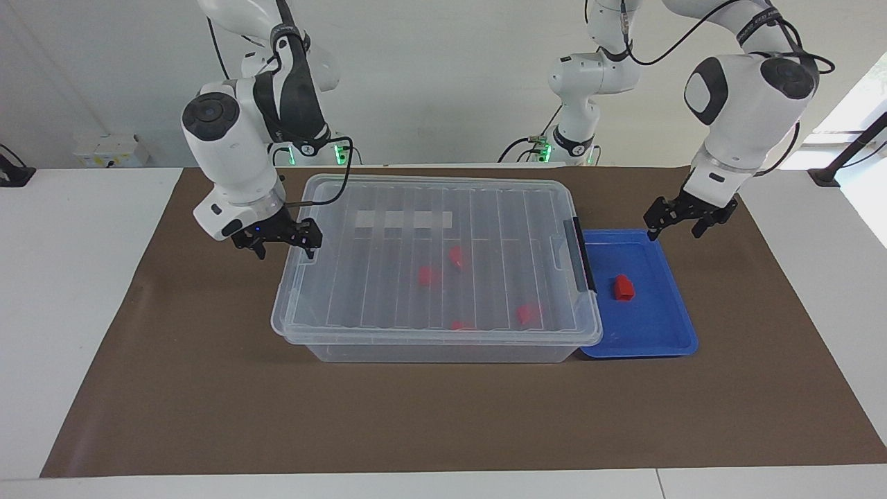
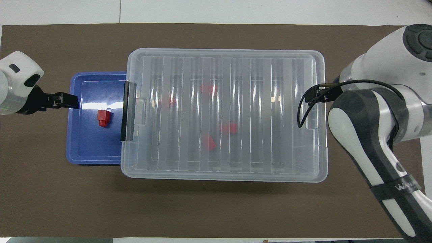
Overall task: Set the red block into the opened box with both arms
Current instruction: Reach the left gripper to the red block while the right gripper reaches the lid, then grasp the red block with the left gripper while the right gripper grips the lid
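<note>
My gripper will pull the lid (image 2: 226, 117). The ribbed lid's edge lies over the black handle bar (image 2: 126, 111), so the lid will slide back and leave the bar behind.
One red block (image 1: 623, 287) (image 2: 103, 118) lies in a shallow blue tray (image 1: 644, 326) (image 2: 91, 145). The clear box (image 1: 443, 353) (image 2: 222, 51) stands beside the tray with its ribbed lid on. Several more red pieces (image 1: 427, 276) show through the lid. My left gripper (image 1: 673, 234) (image 2: 67, 100) hangs open and empty over the tray's edge away from the box. My right gripper (image 1: 285, 249) is open and empty, low beside the box's end toward the right arm's end. In the overhead view its own arm covers most of it.
A black handle bar (image 1: 583, 255) (image 2: 126, 114) runs along the box's end next to the tray. Everything stands on a brown mat (image 1: 443, 416) (image 2: 216, 209) over the white table. Both arms' bases stand at the table's edge.
</note>
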Robot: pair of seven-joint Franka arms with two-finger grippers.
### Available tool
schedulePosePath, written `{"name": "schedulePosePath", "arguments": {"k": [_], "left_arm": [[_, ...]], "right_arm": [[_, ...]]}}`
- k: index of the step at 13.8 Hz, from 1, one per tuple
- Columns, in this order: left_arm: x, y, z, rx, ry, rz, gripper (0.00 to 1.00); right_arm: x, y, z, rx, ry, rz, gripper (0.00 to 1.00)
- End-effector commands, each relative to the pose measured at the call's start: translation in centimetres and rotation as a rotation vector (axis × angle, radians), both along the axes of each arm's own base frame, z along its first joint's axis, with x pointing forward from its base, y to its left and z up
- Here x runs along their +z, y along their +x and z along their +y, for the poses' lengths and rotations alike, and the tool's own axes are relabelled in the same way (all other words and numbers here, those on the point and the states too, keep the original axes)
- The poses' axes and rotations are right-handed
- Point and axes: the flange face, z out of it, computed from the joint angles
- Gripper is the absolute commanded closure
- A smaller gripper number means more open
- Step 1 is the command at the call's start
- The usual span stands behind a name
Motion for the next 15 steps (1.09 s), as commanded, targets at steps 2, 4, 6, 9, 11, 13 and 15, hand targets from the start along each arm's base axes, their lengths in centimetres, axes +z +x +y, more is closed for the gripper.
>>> {"name": "schedulePosePath", "arguments": {"k": [2,4,6,9,11,13,15], "left_arm": [[-5.4,1.1,-0.2,0.004,0.001,-0.027,0.01],[-8.7,1.8,-0.5,-0.001,-0.001,-0.026,0.01],[-11.3,2.1,-0.8,-0.008,-0.003,-0.038,0.01],[-15.0,1.8,-1.4,-0.024,-0.003,-0.036,0.05],[-16.8,0.9,-1.5,-0.036,0.009,-0.016,0.08],[-17.7,0.2,-1.4,-0.038,0.011,-0.011,0.46],[-17.6,0.3,-1.4,-0.018,0.01,-0.014,1.0]], "right_arm": [[0.0,-1.8,-0.4,-0.015,-0.002,-0.001,0.0],[-0.2,-2.1,-0.9,-0.012,-0.008,0.004,0.0],[-0.7,-2.8,-1.2,0.0,-0.013,0.013,0.0],[-0.9,-2.8,-2.8,0.015,-0.013,0.021,0.0],[-0.8,-2.8,-2.9,0.017,-0.014,0.02,0.0],[-0.8,-2.8,-3.3,0.019,-0.014,0.02,0.0],[-0.8,-2.7,-3.9,0.049,-0.011,0.019,0.0]]}}
